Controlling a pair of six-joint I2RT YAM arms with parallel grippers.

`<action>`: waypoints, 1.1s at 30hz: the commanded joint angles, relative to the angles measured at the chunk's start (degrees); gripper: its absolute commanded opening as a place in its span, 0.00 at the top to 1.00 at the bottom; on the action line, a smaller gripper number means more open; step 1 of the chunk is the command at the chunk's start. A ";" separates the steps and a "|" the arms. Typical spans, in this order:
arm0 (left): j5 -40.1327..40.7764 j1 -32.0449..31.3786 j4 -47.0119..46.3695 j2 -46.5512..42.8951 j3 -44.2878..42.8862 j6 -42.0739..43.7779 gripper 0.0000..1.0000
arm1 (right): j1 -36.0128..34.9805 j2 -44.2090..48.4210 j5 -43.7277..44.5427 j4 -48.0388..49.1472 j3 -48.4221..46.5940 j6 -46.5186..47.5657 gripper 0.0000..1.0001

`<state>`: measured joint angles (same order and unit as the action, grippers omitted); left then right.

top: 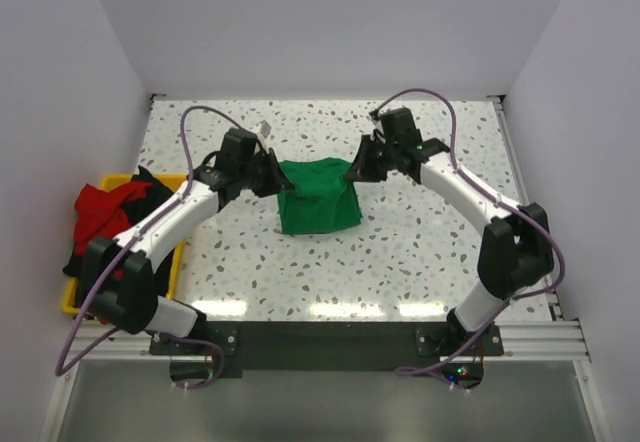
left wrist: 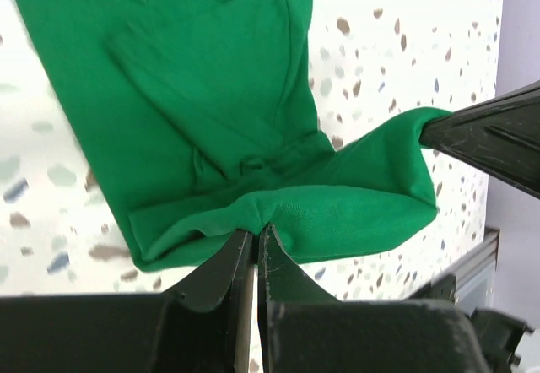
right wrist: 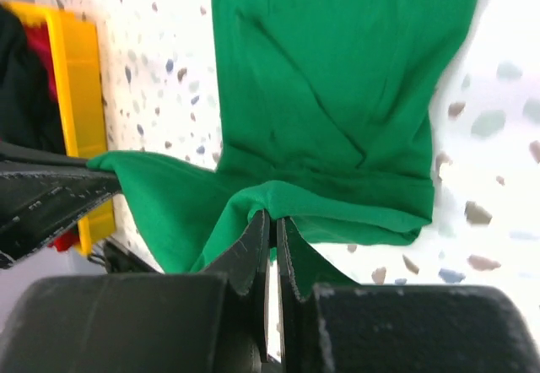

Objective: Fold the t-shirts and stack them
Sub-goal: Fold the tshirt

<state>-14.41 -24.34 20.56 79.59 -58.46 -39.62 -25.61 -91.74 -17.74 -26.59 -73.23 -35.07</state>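
Note:
Both ends of the green t-shirt's raised edge (top: 316, 182) are in my grippers above the t-shirt. My right gripper should keep carrying the raised edge until it reaches the t-shirt's far edge (top: 320, 160).
A bright green t-shirt (top: 318, 198), partly folded, lies mid-table. My left gripper (top: 272, 175) is shut on its near left corner; in the left wrist view my left gripper (left wrist: 256, 234) pinches the green t-shirt (left wrist: 211, 94) at a fold. My right gripper (top: 356, 170) is shut on the lifted near right corner; in the right wrist view my right gripper (right wrist: 273, 217) pinches the green t-shirt (right wrist: 337, 78). The held edge is raised a little off the table. Red and black t-shirts (top: 110, 212) lie heaped in the yellow bin.
The yellow plastic bin (top: 170, 262) stands at the table's left edge, also seen in the right wrist view (right wrist: 80, 86). White walls enclose the speckled table (top: 400, 252).

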 commanded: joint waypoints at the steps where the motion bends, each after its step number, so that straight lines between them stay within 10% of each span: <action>1: -3.07 3.58 -4.20 5.91 -6.48 2.44 1.00 | 2.66 -6.67 -3.61 -0.92 -11.10 1.67 1.00; 16: -5.80 16.51 -12.64 29.04 -19.68 1.03 1.00 | 9.52 -48.61 -12.40 -6.65 -60.34 -1.14 1.00; 33: -4.13 18.36 -15.46 32.56 -17.57 0.77 1.00 | 6.88 -53.54 -12.41 9.97 -56.49 -7.56 1.00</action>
<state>-19.00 -7.18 8.12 113.56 -75.46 -39.38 -18.76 -146.02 -29.65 -21.21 -129.12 -41.78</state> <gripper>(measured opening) 0.079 0.036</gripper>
